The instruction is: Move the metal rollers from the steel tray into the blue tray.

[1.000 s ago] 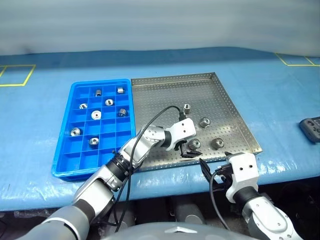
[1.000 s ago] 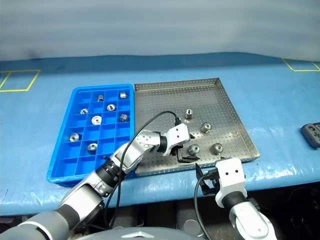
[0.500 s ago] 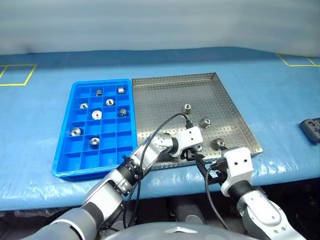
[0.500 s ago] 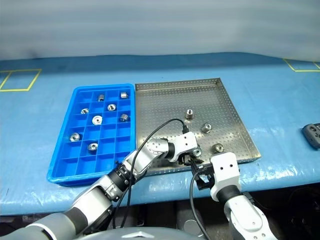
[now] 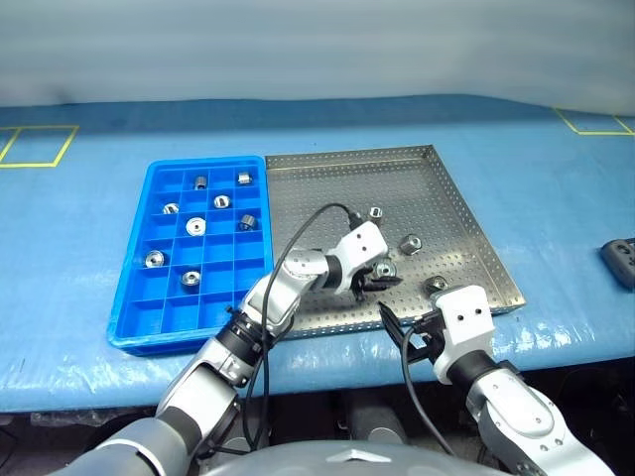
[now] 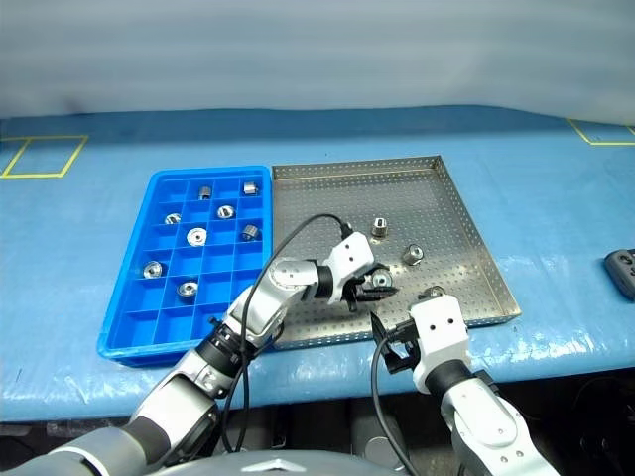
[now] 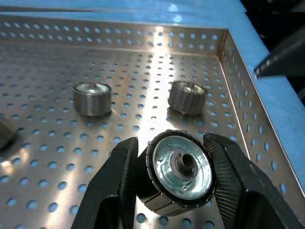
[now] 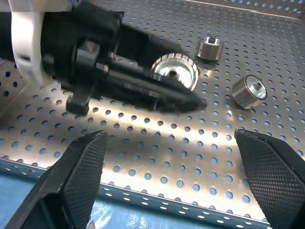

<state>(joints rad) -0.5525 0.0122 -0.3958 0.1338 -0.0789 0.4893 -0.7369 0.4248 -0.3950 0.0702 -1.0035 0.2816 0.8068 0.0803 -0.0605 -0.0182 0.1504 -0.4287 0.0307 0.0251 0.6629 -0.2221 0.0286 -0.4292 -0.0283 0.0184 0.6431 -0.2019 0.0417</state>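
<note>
My left gripper keeps carrying the metal roller (image 5: 385,268) by its sides until the roller hangs inside the blue tray's near outer corner compartment (image 5: 143,318), which is empty.
My left gripper (image 5: 380,278) is shut on one metal roller (image 7: 178,167) and holds it just above the perforated steel tray (image 5: 327,188), near the tray's front. Three more metal rollers (image 5: 376,212) (image 5: 408,243) (image 5: 434,286) lie loose on the tray to its right. The blue tray (image 5: 169,340) sits against the steel tray's left side, with several rollers (image 5: 195,226) in its compartments. My right gripper (image 5: 409,332) hangs open at the steel tray's front edge with nothing between its fingers (image 8: 78,176). It faces the left gripper and the held roller (image 8: 174,72).
A black device (image 5: 620,260) lies at the table's right edge. Yellow tape marks (image 5: 40,147) sit at the far corners of the blue table cover. The table's front edge runs just below both trays.
The left gripper shut on a roller near the tray's front and has lifted it off the perforated bottom. The right gripper edged slightly left, still open.
</note>
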